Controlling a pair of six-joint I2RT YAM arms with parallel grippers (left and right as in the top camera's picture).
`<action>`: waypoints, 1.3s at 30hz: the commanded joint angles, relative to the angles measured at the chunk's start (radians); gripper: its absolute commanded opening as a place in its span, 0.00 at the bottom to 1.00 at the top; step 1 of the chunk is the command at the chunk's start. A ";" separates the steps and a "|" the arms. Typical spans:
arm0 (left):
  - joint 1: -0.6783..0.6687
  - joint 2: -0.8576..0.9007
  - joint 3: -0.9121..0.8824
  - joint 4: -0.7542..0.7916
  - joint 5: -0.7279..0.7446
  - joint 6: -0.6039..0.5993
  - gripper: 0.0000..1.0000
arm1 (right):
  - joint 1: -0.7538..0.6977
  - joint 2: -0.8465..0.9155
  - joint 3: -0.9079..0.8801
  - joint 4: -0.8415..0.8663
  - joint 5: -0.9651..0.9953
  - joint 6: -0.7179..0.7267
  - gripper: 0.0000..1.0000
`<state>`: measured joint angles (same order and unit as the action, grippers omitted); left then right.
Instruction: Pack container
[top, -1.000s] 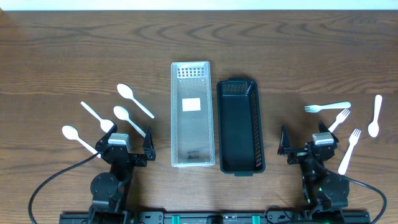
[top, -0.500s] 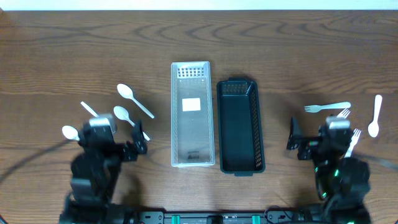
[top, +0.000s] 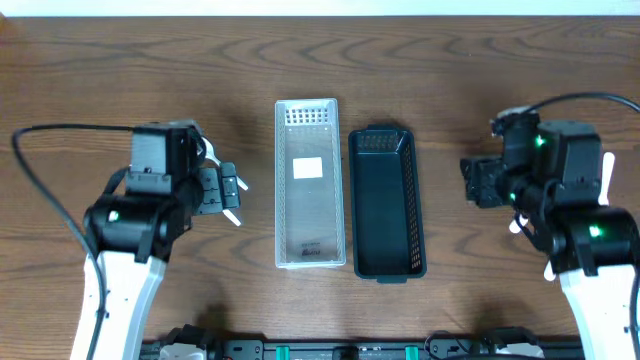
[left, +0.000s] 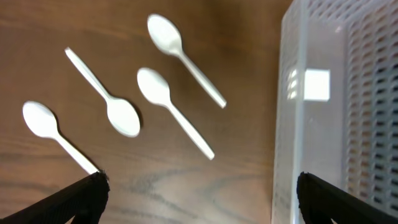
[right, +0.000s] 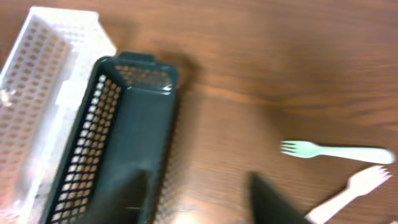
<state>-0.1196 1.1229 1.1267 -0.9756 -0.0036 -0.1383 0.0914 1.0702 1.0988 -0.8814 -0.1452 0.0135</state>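
Next, I push the black container's near end (top: 391, 277), sticking out past the white container, away from my base with my right gripper, then nudge the black container's outer side (top: 417, 212) inward before packing.
A white perforated container (top: 310, 185) and a black perforated container (top: 386, 205) lie side by side mid-table, both empty. Several white spoons (left: 154, 87) lie on the wood left of the white container (left: 336, 112). Above them hovers my left gripper (top: 225, 190) (left: 200, 193), wide open and holding nothing. Two white forks (right: 336, 151) lie right of the black container (right: 124, 130). My right gripper (top: 475, 182) (right: 199, 199) hangs above bare wood between that container and the forks, jaws partly apart with nothing between them. Overhead, both arms hide most of the cutlery.
The table is dark brown wood (top: 320, 60). The two containers nearly touch along their long sides. Cables trail from both arms, one across the left (top: 60, 130) and one at the far right (top: 590, 100).
Both arms have lifted from the near edge and swung out, the left over the spoons, the right beside the forks. The right jaws have narrowed.
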 joint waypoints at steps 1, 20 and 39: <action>0.003 0.018 0.021 -0.021 0.004 -0.006 0.96 | 0.047 0.032 0.016 -0.045 -0.077 0.012 0.01; 0.003 0.020 0.021 -0.037 0.003 -0.005 0.95 | 0.515 0.036 -0.011 -0.403 -0.168 -0.039 0.01; 0.003 0.020 0.021 -0.037 0.003 -0.005 0.96 | 0.572 0.058 -0.190 -0.390 -0.380 0.005 0.01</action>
<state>-0.1196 1.1435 1.1267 -1.0103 -0.0029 -0.1383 0.6540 1.1137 0.9333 -1.2667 -0.4877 -0.0078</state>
